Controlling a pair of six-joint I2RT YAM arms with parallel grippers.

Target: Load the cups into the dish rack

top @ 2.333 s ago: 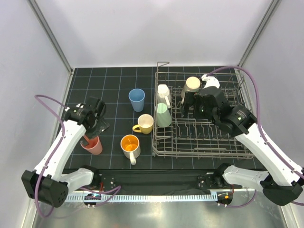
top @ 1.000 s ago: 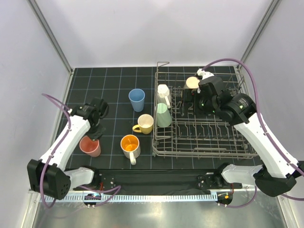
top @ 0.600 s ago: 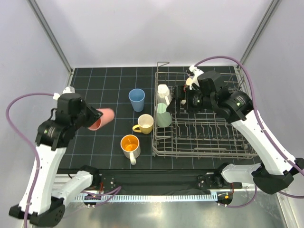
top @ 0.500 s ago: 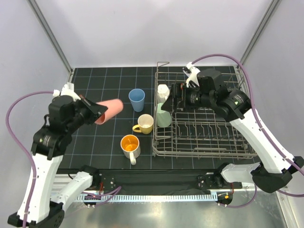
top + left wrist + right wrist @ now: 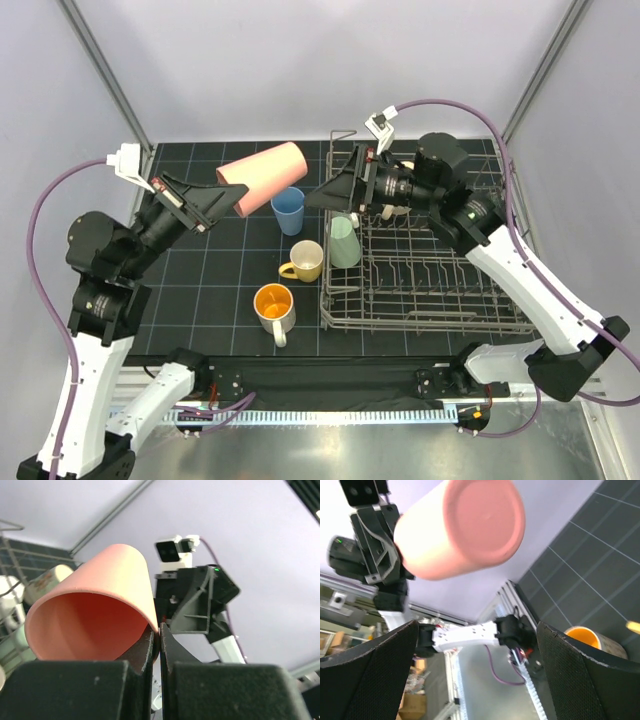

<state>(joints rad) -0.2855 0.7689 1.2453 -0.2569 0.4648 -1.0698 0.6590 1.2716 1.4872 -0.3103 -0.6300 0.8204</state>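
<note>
The pink cup's rim [image 5: 239,209] is pinched in my left gripper and must face down in the rack. My right gripper should therefore grab the cup's base [image 5: 297,158] and lower the cup.
My left gripper [image 5: 232,195] is shut on the rim of a pink cup [image 5: 262,177], holding it on its side high above the mat, base pointing right. In the left wrist view the fingers pinch the cup's rim [image 5: 150,625]. My right gripper [image 5: 325,195] stands open just right of the cup, facing its base [image 5: 482,517], apart from it. The grey wire dish rack [image 5: 500,315] holds a pale green cup [image 5: 343,242] and a white cup [image 5: 344,212]. A cream mug [image 5: 47,580] also sits in it. A blue cup [image 5: 288,209], a yellow mug [image 5: 303,260] and a white mug with an orange inside [image 5: 274,304] stand on the mat.
The black gridded mat [image 5: 200,300] is walled by pale panels at the back and sides. Both arms reach over the mat's middle, with purple cables looping above them. The rack's front rows of tines [image 5: 440,290] hold nothing.
My left arm has lifted the pink cup off the mat and swung it up and to the right. My right gripper has left the rack and turned left to face the cup.
</note>
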